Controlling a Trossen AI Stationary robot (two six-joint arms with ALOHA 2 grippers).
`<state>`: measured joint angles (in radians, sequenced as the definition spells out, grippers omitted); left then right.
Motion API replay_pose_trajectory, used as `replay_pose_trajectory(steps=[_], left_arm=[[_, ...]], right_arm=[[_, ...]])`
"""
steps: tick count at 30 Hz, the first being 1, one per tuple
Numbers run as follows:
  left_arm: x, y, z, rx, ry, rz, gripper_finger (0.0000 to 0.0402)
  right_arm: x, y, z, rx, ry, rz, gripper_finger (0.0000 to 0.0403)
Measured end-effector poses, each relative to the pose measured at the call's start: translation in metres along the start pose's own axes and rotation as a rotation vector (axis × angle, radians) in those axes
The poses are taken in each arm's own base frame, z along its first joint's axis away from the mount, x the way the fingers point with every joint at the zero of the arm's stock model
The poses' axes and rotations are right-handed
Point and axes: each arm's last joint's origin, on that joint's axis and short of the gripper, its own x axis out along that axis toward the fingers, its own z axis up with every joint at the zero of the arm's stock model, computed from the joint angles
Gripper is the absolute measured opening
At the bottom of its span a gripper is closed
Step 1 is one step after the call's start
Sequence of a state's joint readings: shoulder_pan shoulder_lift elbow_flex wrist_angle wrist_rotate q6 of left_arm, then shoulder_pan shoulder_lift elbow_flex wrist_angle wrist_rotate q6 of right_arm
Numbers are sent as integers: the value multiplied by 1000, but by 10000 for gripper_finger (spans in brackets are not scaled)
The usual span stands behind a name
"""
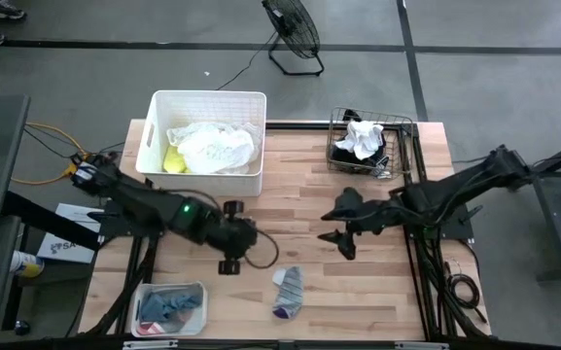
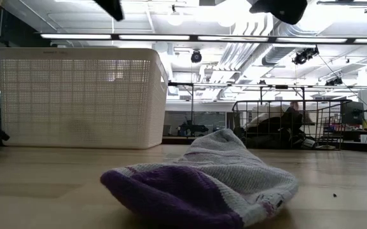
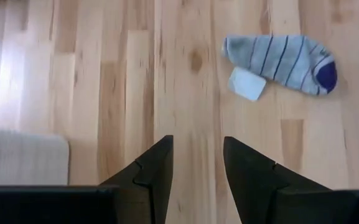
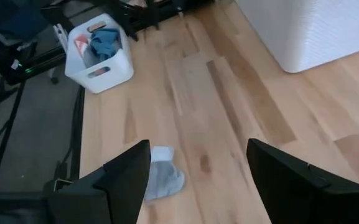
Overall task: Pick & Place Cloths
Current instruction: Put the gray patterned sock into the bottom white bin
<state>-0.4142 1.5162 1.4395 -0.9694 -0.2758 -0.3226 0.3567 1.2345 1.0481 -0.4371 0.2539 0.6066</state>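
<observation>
The robot's left gripper is crowding the wood (image 1: 258, 280) next to the sock, so it should move back toward the large bin, and the right gripper should grab the sock's cuff (image 1: 291, 275).
A grey striped sock with a purple toe (image 1: 288, 290) lies flat on the wooden table near its near edge; it also shows in the low view (image 2: 208, 184), the left wrist view (image 3: 279, 61) and the right wrist view (image 4: 164, 177). My left gripper (image 1: 229, 261) (image 3: 198, 158) hovers open beyond the sock, to its left. My right gripper (image 1: 336, 226) (image 4: 198, 171) hovers partly open above the table, to the far right of the sock. White and neon yellow cloths (image 1: 210, 148) lie in the large white bin (image 1: 156, 107). White and black cloths (image 1: 362, 138) fill the wire basket (image 1: 404, 124).
A small white bin (image 1: 200, 288) (image 4: 104, 78) with blue cloths (image 1: 171, 306) sits at the near-left corner. The large bin (image 2: 81, 95) stands at the far left, the wire basket (image 2: 285, 121) at the far right. Bare wood lies between the grippers. A floor fan (image 1: 295, 34) stands beyond the table.
</observation>
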Motion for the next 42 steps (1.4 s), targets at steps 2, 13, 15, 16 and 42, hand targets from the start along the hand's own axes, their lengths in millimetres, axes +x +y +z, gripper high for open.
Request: replay_pose_trajectory(steps=[2,13,15,16,42], left_arm=[[1,7,5,20,-23,-26,136],[16,24,23,97,-186,-248,136],[20,25,19,95,-208,-275,136],[22,24,18,87,-230,-289,136],[-28,56,-90,-174,-544,-448,136]], right_arm=[[6,5,-1,4,-13,21,258],[26,32,-8,67,-78,117,258],[28,37,-9,69,-100,120,258],[29,39,-10,69,-111,117,258],[111,63,-58,104,-67,124,258]])
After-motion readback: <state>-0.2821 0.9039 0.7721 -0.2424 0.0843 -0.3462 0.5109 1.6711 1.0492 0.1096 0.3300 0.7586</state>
